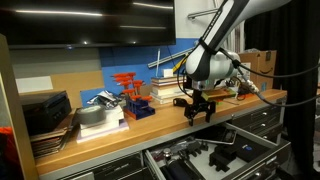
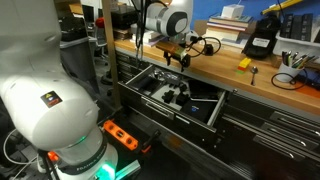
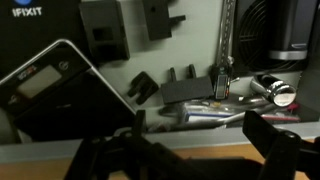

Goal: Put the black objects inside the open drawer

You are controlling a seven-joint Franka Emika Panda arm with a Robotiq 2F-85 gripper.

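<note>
My open gripper should carry on going, as the black object stands clear on the workbench beside the stacked books, and approach that object until both fingers straddle it.
My gripper hangs just above the front edge of the wooden workbench, over the open drawer. It also shows in the other exterior view. In the wrist view its two dark fingers stand wide apart with nothing between them; it is open and empty. Several black objects lie inside the drawer. The wrist view looks down into it: black blocks, small black clips, a flat black device and metal tools.
On the bench stand a holder of orange-handled tools, stacked books and a black case. A black device and a yellow piece sit further along. An orange spirit level lies on the floor.
</note>
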